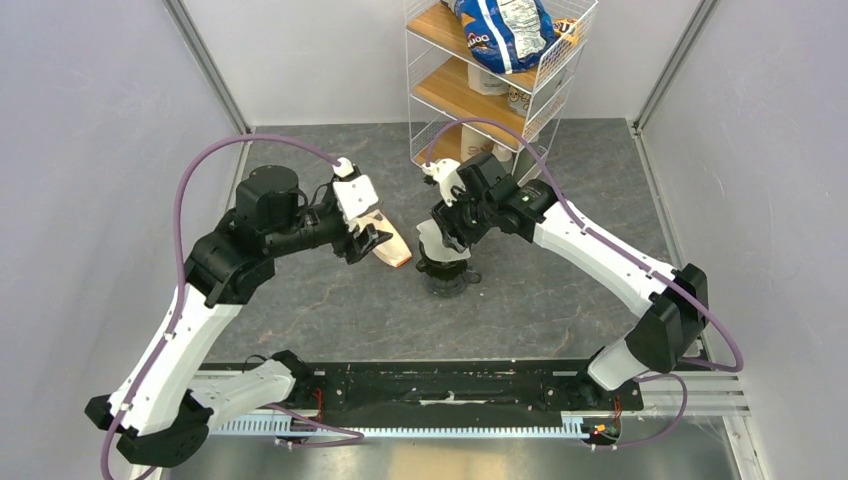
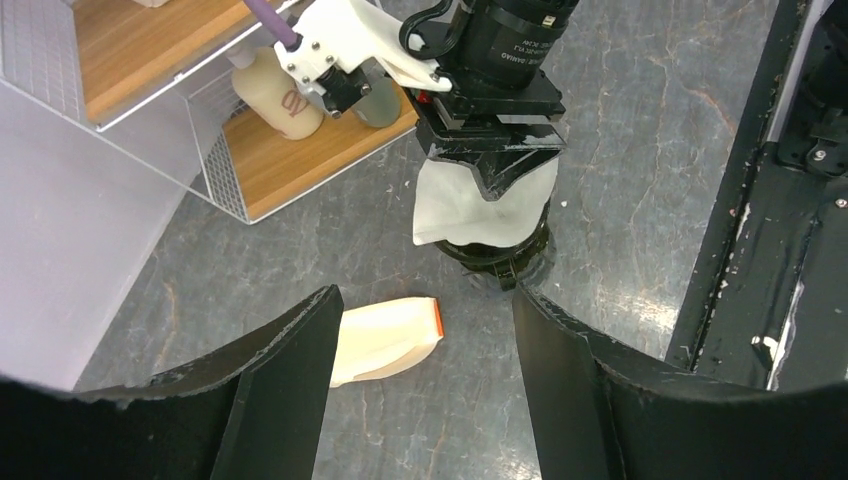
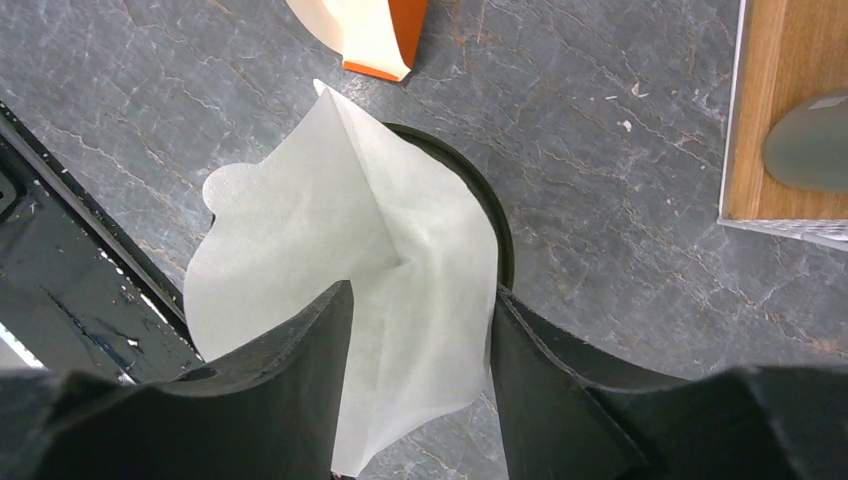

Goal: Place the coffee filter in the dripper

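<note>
I should bring my right gripper's fingers closer together and push the filter's middle (image 3: 398,268) down into the dripper, because the coffee filter is slumped across the dripper's rim (image 3: 502,220).
The white coffee filter (image 3: 330,250) lies opened and crumpled over the dark dripper (image 3: 497,215), leaning towards one side of the rim. My right gripper (image 3: 420,290) hangs just above it, open, with the paper spanning the gap between its jaws. In the top view the filter (image 1: 432,238) sits on the dripper (image 1: 445,275) under the right gripper (image 1: 447,235). The left wrist view shows the filter (image 2: 470,210), the dripper (image 2: 500,262) and the right gripper (image 2: 505,185) ahead. My left gripper (image 2: 425,300) is open and empty, left of the dripper (image 1: 370,243).
A tan flat packet with an orange end (image 1: 392,245) lies on the table by the left gripper, also seen in the left wrist view (image 2: 385,335). A wire shelf (image 1: 480,90) with bottles (image 2: 275,95) and a chip bag (image 1: 500,30) stands behind. A black rail (image 1: 430,385) runs along the near edge.
</note>
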{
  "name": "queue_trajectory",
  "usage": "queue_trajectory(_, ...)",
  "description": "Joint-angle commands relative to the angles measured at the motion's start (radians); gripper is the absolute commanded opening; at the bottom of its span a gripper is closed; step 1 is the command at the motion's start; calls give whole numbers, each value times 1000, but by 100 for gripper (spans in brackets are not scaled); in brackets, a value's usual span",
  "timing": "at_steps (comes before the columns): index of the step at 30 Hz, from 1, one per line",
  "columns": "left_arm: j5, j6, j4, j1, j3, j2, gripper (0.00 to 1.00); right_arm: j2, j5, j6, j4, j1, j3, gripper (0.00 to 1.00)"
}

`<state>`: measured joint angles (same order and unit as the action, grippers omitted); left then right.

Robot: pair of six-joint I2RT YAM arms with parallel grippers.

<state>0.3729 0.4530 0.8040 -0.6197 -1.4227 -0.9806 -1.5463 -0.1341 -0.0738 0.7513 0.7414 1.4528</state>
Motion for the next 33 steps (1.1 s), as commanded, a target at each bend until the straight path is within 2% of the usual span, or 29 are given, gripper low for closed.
queue_trajectory(1, 29, -98, -51, 17, 10, -4, 72, 18, 19, -12, -36, -11, -2, 61)
queue_trajectory(8, 74, -300, -93, 86, 53, -17, 72, 78, 0, -30, -15, -20, 24, 77)
queue_trajectory(14, 100, -384, -129, 152, 65, -27, 72, 132, -103, -138, 49, -27, 96, 79)
queue_trajectory(19, 148, -444, -153, 248, 46, -56, 70, 56, -236, -233, 232, -26, 227, 65)
queue_trajectory(23, 238, -524, -125, 346, 10, -97, 68, -24, -241, -227, 275, -27, 267, 43)
queue_trajectory(27, 324, -562, -90, 429, -19, -125, 68, -81, -208, -231, 266, -25, 260, 38)
queue_trajectory(33, 313, -597, -136, 486, 9, -98, 68, -122, -159, -245, 197, -14, 193, 38)
